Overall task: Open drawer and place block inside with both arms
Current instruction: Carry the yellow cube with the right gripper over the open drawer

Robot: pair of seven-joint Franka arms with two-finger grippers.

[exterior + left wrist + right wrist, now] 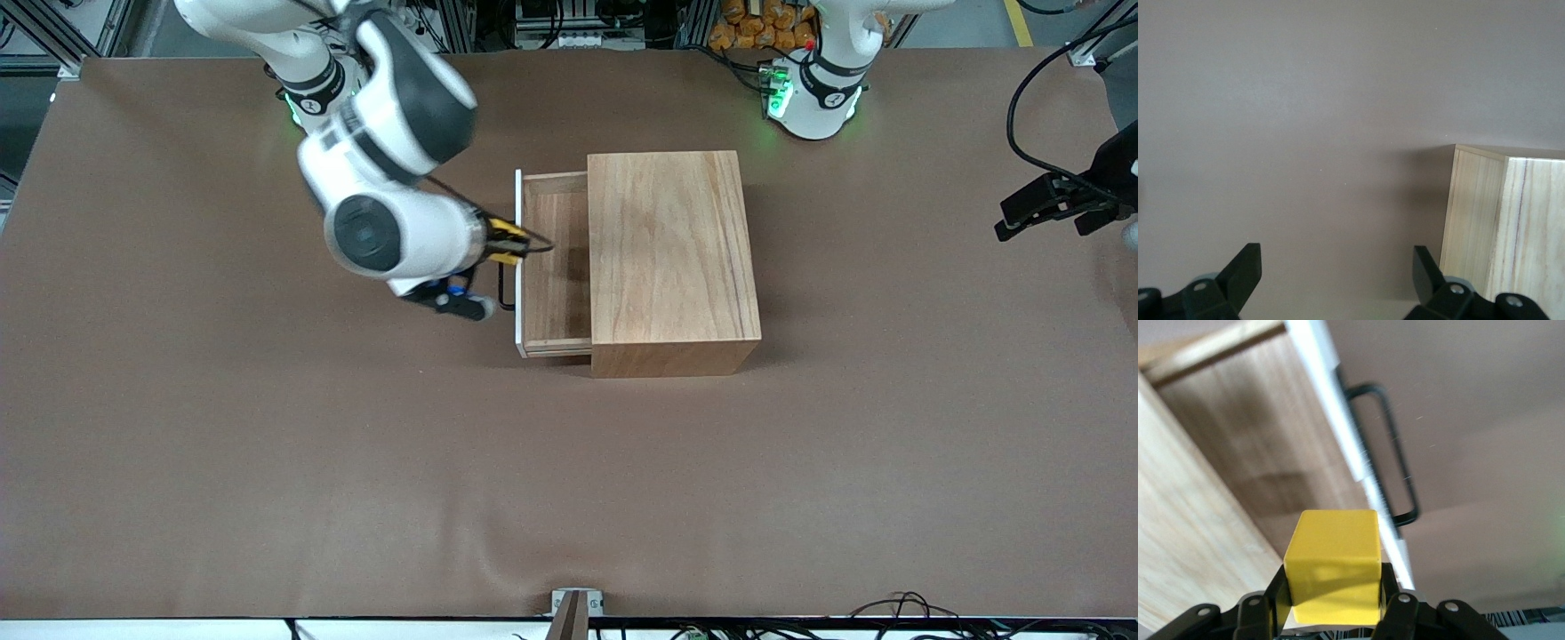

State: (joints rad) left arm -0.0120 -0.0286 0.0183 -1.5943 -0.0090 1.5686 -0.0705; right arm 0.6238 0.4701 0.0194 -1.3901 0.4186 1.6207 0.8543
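The yellow block is above the drawer's white front panel (519,203) and the drawer is empty. My right gripper should go on moving inward and let go over the drawer's wooden bottom (559,276).
The drawer (553,267) stands pulled out of the light wooden box (669,258), toward the right arm's end of the table, its white front panel (518,267) and black wire handle (505,293) showing. My right gripper (514,244) is shut on the yellow block (1333,565) and holds it over the drawer's front edge. In the right wrist view the drawer's wooden floor (1265,447), front panel (1338,413) and handle (1395,447) lie below the block. My left gripper (1049,209) is open and empty, off at the left arm's end of the table; its wrist view shows a corner of the box (1501,220).
The brown table cloth (267,444) spreads wide around the box. Cables (1049,107) hang at the left arm's end. A small metal bracket (576,609) sits at the table edge nearest the front camera.
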